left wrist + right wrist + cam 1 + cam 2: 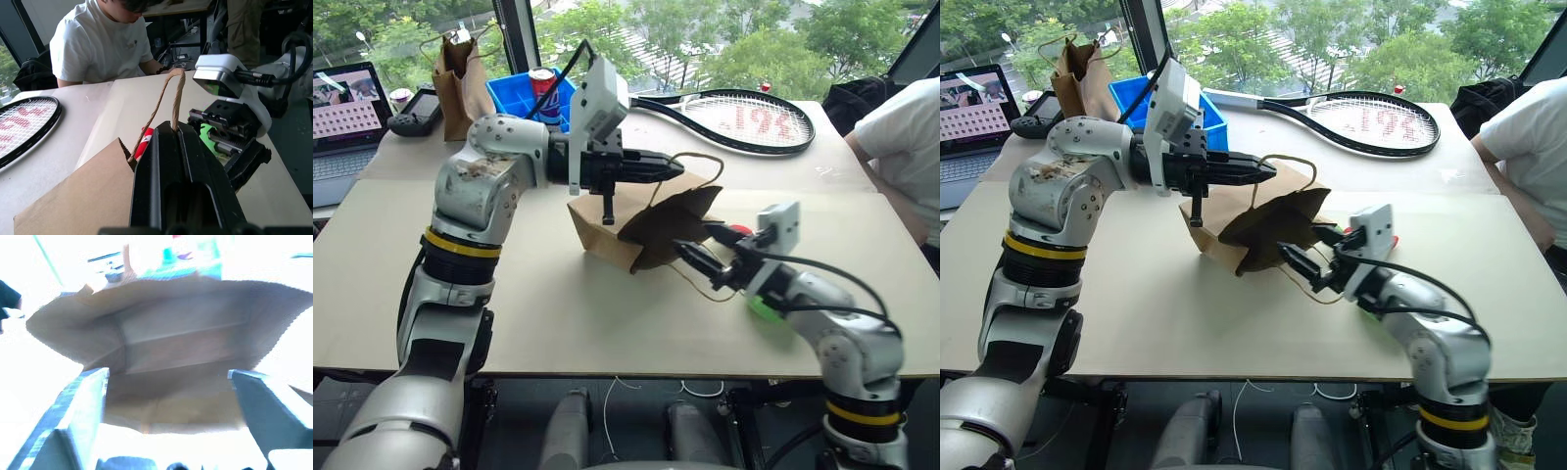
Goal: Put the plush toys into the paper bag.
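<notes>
I expect the green plush toy (766,309) to rest just inside the bag's rim when pushed in, since the paper bag lies on its side, its opening gaping (668,229).
The paper bag (607,230) lies tipped on its side mid-table, its mouth facing my right arm. My left gripper (674,166) is shut on the bag's twine handle (171,93) and holds it up. My right gripper (691,238) hangs open just in front of the bag's mouth with nothing between its fingers; its wrist view looks into the bag's brown inside (186,342). The green plush toy (764,308) lies on the table under my right forearm. The red chili plush toy (741,232) lies just behind the right gripper, near the bag's rim.
A tennis racket (744,117) lies at the back of the table. A blue bin (514,96) with a can, a narrower dark paper bag (460,73), a laptop (347,108) and a controller (416,113) stand at the back left. A person (901,147) sits at the right edge.
</notes>
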Controlling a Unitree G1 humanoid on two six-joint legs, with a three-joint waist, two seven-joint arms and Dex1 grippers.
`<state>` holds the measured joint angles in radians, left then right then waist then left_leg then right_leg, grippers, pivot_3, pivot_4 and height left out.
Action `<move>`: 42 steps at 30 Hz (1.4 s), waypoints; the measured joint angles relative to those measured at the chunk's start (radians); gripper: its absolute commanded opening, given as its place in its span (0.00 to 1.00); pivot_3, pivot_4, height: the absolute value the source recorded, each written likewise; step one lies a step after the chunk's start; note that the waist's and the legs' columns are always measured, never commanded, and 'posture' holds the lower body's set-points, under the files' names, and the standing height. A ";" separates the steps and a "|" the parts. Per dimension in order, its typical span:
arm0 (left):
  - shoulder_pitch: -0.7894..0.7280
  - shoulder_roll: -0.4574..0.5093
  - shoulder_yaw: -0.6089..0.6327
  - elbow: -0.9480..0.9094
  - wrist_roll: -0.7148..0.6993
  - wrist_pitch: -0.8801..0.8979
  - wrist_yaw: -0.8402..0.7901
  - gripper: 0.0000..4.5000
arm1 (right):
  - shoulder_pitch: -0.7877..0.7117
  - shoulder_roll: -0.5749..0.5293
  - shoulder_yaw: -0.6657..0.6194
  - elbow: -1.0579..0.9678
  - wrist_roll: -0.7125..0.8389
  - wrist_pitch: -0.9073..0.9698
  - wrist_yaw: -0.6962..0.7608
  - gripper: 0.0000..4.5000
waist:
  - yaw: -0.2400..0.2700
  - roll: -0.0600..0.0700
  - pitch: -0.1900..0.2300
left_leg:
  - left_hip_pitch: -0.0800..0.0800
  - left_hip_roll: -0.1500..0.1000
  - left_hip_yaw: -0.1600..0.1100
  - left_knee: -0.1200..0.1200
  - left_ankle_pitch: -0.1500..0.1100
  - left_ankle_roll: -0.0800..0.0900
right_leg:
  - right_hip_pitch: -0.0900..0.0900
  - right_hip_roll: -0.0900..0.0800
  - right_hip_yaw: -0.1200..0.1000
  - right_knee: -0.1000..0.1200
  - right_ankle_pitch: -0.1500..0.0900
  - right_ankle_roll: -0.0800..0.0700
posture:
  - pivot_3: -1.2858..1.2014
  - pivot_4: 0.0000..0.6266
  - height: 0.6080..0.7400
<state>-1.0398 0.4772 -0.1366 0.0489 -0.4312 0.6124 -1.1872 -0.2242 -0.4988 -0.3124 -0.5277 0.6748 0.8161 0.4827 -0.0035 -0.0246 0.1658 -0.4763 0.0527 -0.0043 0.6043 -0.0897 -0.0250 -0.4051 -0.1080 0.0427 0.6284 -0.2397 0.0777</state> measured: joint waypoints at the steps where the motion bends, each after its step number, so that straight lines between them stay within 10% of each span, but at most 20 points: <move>1: 0.001 -0.001 0.000 -0.001 -0.001 0.001 0.001 0.00 | 0.004 -0.014 -0.033 -0.002 0.010 0.006 -0.006 0.99 | 0.001 0.000 0.000 | 0.000 0.000 0.000 0.000 0.000 0.000 | 0.000 0.000 0.000 0.000 0.000 0.000 | 0.52 0.24 1.00; 12: 0.027 -0.026 -0.009 -0.037 -0.017 0.036 0.023 0.00 | 0.365 -0.181 -0.164 0.043 -0.039 0.150 -0.035 0.99 | 0.005 0.001 0.000 | 0.000 -0.001 0.000 0.001 0.003 0.005 | 0.001 -0.001 0.001 0.000 -0.003 0.001 | 0.52 0.24 1.00; 25: 0.076 -0.043 -0.008 -0.048 -0.067 0.113 0.049 0.00 | 0.434 -0.250 -0.173 0.063 -0.065 0.082 0.070 0.03 | 0.007 0.000 0.000 | 0.000 -0.001 0.000 0.002 -0.001 -0.001 | 0.002 -0.001 0.001 -0.001 -0.004 0.005 | 0.52 0.24 1.00; 33: 0.077 -0.058 -0.017 -0.048 -0.078 0.113 0.055 0.00 | 0.175 -0.409 -0.194 -0.078 0.130 0.201 0.116 0.01 | -0.009 0.001 0.001 | 0.002 0.000 0.000 0.002 0.000 0.000 | 0.001 0.000 0.001 -0.001 -0.004 0.005 | 0.52 0.24 1.00; 42: 0.073 -0.062 -0.017 -0.053 -0.082 0.117 0.065 0.00 | -0.135 -0.105 0.252 -0.026 0.100 0.289 -0.100 0.01 | -0.002 -0.001 0.003 | -0.001 -0.002 -0.001 0.001 0.003 0.005 | 0.001 -0.001 0.001 -0.002 -0.001 0.000 | 0.52 0.24 1.00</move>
<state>-0.9665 0.4155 -0.1531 -0.0037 -0.5130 0.7298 -1.1225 -0.3593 -0.6039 -0.0603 -0.5534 0.7745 1.1053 0.3824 -0.0059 -0.0252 0.1683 -0.4777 0.0509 -0.0050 0.6053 -0.0865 -0.0195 -0.4044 -0.1086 0.0440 0.6267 -0.2411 0.0774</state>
